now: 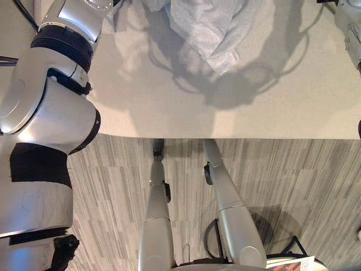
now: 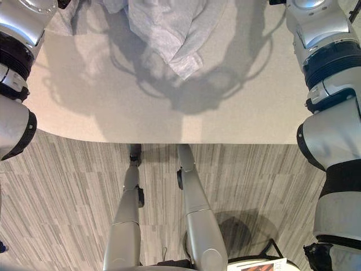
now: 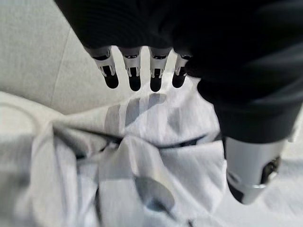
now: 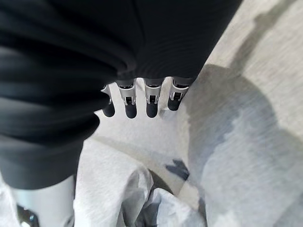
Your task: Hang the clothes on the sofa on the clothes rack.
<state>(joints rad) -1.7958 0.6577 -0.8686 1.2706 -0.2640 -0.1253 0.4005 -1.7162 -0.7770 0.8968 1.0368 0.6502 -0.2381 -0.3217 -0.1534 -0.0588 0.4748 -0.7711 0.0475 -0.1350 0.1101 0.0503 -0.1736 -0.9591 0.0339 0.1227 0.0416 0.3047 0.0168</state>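
The light grey garment (image 1: 207,29) is bunched up by loose folds (image 3: 130,158). It will drop open and sag between my hands when I pick it up.
A crumpled light grey garment (image 1: 203,28) lies at the back of the beige sofa seat (image 1: 254,107), between my two arms. In the left wrist view my left hand (image 3: 152,75) hovers just above the garment (image 3: 156,161), fingers straight, thumb (image 3: 251,165) apart, holding nothing. In the right wrist view my right hand (image 4: 129,101) hangs over the garment's folds (image 4: 109,189) and the sofa cloth (image 4: 265,71), fingers relaxed and empty. Both hands are open.
The sofa seat's front edge (image 1: 254,137) runs across the middle of the eye views, with grey striped floor (image 1: 304,186) below it. A printed sheet (image 1: 290,264) lies on a round, pale-topped piece of furniture at the lower right.
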